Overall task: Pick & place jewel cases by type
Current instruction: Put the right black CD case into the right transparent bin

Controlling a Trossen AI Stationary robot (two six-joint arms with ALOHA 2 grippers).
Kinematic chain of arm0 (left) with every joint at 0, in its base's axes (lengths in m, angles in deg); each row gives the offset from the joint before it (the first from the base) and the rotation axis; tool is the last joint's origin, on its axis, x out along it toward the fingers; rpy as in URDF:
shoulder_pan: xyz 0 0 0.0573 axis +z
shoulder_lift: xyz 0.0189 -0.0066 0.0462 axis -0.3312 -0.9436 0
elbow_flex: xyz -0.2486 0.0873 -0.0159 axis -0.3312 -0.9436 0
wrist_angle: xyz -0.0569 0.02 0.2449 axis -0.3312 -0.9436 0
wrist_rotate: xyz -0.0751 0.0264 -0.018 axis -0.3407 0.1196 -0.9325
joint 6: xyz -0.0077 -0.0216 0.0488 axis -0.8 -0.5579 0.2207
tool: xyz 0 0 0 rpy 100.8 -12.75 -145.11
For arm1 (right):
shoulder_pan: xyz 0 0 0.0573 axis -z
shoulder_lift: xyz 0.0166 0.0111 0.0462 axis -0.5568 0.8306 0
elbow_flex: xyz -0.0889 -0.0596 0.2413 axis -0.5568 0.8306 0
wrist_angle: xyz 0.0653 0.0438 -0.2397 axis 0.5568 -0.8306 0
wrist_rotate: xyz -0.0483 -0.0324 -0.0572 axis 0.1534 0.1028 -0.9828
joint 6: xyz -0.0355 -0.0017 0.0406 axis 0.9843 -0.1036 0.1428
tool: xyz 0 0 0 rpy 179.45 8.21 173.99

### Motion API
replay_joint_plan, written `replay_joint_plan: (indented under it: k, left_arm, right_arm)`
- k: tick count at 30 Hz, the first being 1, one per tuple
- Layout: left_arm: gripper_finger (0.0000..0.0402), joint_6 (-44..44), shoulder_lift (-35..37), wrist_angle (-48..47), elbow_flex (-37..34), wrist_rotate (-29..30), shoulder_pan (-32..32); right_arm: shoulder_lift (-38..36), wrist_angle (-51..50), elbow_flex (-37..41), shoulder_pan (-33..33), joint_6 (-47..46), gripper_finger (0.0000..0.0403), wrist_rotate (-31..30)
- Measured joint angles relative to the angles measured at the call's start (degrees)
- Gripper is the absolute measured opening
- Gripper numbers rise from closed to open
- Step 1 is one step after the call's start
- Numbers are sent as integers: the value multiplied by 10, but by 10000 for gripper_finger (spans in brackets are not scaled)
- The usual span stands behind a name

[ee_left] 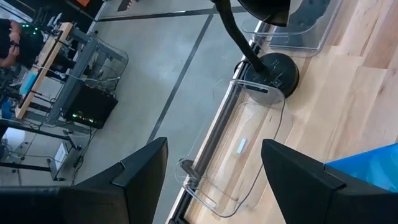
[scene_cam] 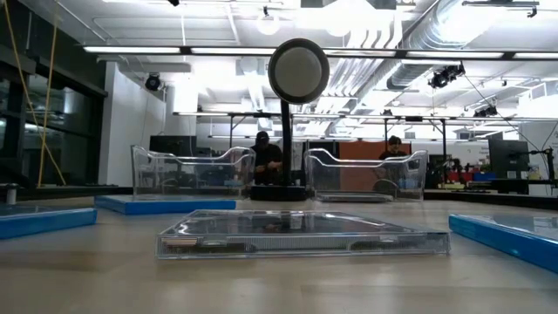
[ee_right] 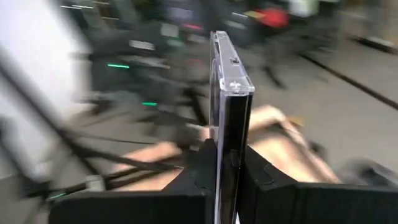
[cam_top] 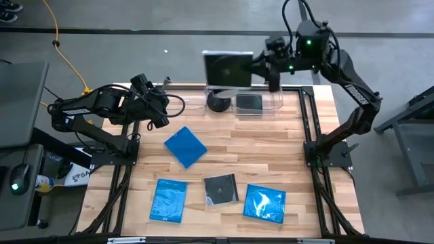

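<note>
I should keep carrying my right gripper's black case by its edge until its loose end dips into the open bin, where a matching black case [cam_top: 249, 103] lies.
My right gripper [cam_top: 260, 68] is up over the table's far edge, shut on a black jewel case [cam_top: 227, 70] with a clear front. A second black case [cam_top: 249, 102] lies in the right clear bin [cam_top: 277, 103]. On the table lie three blue cases [cam_top: 185, 146] [cam_top: 169, 200] [cam_top: 264, 203] and one more black case [cam_top: 222, 189], also in the low view's foreground [scene_cam: 296, 235]. My left gripper [cam_top: 160, 114] hangs open over the far left of the table, with nothing between its fingers [ee_left: 143, 177]. My right gripper pinches the black case between its two fingers at the case's right-hand edge [ee_right: 227, 134]. The fingers reach in about level from the table's right. The case is lifted clear, high over the bins, its broad face turned up toward the high view.
A second clear bin [cam_top: 186, 100] stands at the far left beside a black round stand base [cam_top: 218, 102] with a stalk and a disc head [scene_cam: 298, 70]. Black frame rails run along both table sides. Bare wood lies between the bins and the cases.
</note>
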Motion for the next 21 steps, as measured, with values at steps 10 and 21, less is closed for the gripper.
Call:
replay_joint_plan:
  k: [10, 21]
  left_arm:
    - [255, -11, 0, 0, 0, -2, 0]
    - [255, -25, 0, 3, 0, 0, 0]
  right_arm:
    - [-14, -213, -1, 83, 0, 12, -277]
    - [-17, -280, 89, 152, -16, 10, -302]
